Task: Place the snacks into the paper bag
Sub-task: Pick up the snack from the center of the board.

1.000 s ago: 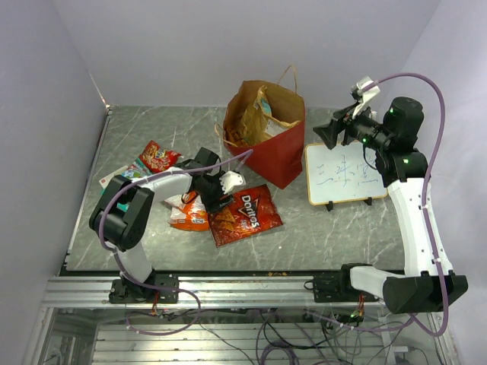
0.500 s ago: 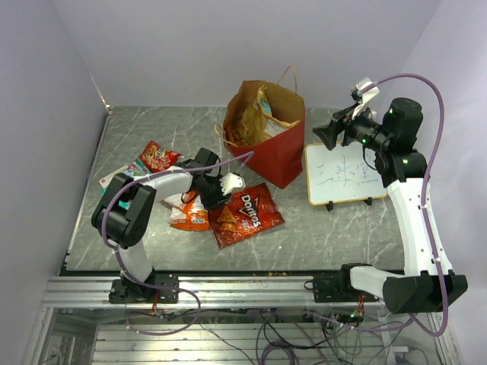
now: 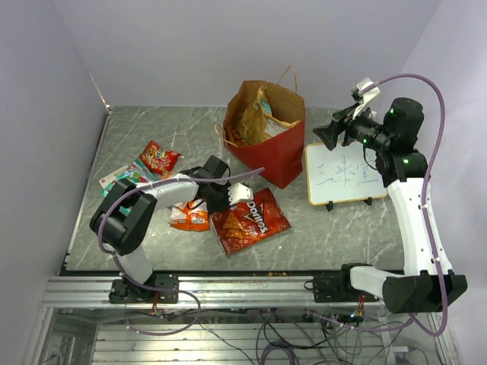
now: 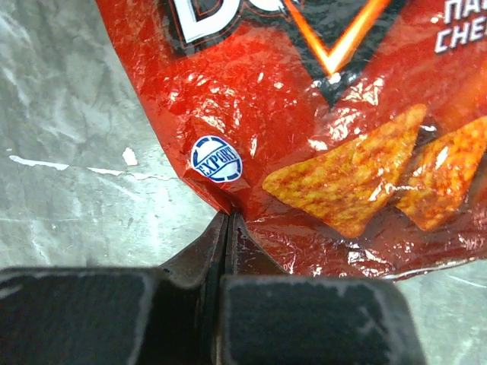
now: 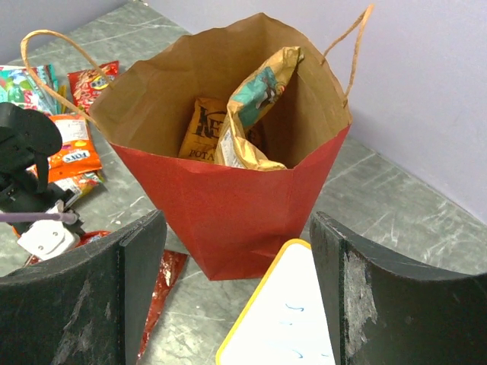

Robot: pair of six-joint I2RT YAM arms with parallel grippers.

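The Doritos bag's crumpled corner point(image 4: 227, 199) is the only part my left gripper is pinching, so my right gripper should grab the Doritos bag by its edge point(image 3: 263, 193) next to the paper bag and lift it in.
A red Doritos chip bag point(image 3: 251, 220) lies flat on the marble table in front of the paper bag. My left gripper point(image 3: 228, 202) is shut on its crumpled left edge; in the left wrist view the fingertips point(image 4: 228, 217) pinch the bag point(image 4: 304, 114) at a fold. The paper bag point(image 3: 266, 144), red outside and brown inside, stands upright with a kraft pouch point(image 5: 251, 114) and a yellow-orange packet point(image 5: 199, 129) in it. An orange packet point(image 3: 189, 217), a red packet point(image 3: 158, 158) and a teal-white pack point(image 3: 122, 175) lie to the left. My right gripper point(image 3: 327, 133) hangs open, high beside the paper bag point(image 5: 228, 205).
A wood-framed whiteboard point(image 3: 344, 173) stands on small feet right of the paper bag, below my right gripper point(image 5: 237, 228). The bag's twisted handles point(image 5: 46, 46) stick up and outward. Walls close the table at the back and left.
My left gripper has shut on the Doritos bag's edge and shifted right; the bag slid and turned slightly to the right with it. The right arm has not moved.
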